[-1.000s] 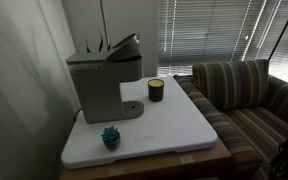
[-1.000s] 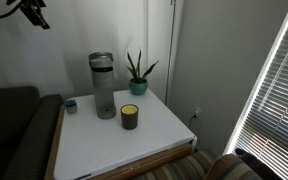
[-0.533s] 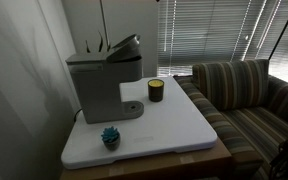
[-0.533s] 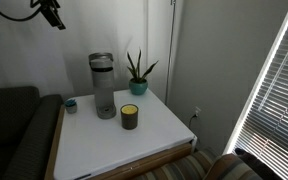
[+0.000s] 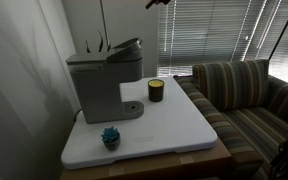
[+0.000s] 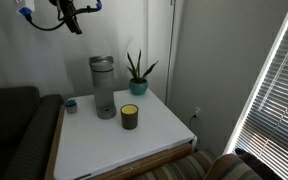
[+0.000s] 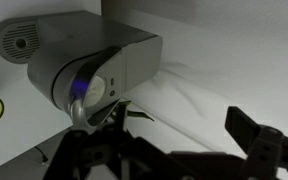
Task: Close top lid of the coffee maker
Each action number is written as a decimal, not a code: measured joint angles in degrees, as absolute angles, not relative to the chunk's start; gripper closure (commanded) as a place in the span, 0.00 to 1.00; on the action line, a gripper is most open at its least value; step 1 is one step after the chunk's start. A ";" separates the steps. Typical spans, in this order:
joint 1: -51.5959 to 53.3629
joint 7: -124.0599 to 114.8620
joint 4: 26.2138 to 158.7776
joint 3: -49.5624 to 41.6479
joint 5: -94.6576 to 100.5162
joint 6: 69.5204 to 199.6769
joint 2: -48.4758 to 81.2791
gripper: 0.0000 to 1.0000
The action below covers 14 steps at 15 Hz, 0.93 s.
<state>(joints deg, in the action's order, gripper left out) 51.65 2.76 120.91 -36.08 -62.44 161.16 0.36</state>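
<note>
The top lid (image 5: 127, 46) tilts up from its low end on the coffee maker (image 5: 110, 56), so the lid will swing down flat when I give it a push.
The coffee maker (image 5: 102, 80) is a boxy grey machine at the back of the white table (image 5: 174, 130). It also shows in the other exterior view (image 6: 103, 88) and from above in the wrist view (image 7: 79, 55). Its top lid (image 5: 128, 46) stands tilted up, open. My gripper (image 6: 74, 18) hangs high in the air, above and to one side of the machine, apart from it. Only its tip shows at the top edge of an exterior view (image 5: 159, 3). In the wrist view my gripper (image 7: 174, 135) is open and empty.
A dark candle jar (image 5: 156, 90) stands beside the machine's drip base. A small blue succulent (image 5: 110, 136) sits near the table's front. A potted plant (image 6: 136, 72) stands behind the machine. A striped sofa (image 5: 244, 95) borders the table.
My gripper has moved sideways through the air toward the space above the coffee maker. The lid and table objects have not moved.
</note>
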 measured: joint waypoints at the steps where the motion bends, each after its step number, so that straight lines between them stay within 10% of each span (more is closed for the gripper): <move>1: 51.55 3.79 120.13 -36.45 -64.70 160.83 1.98 0.00; 7: 50.63 8.01 116.71 -36.74 -77.84 160.51 10.36 0.03; 8: 50.42 8.47 116.26 -36.74 -79.77 160.55 11.43 0.27; 14: 49.40 10.81 114.96 -36.74 -88.08 160.60 14.79 0.60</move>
<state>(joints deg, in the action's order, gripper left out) 49.40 10.81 114.96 -36.74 -88.08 160.60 14.79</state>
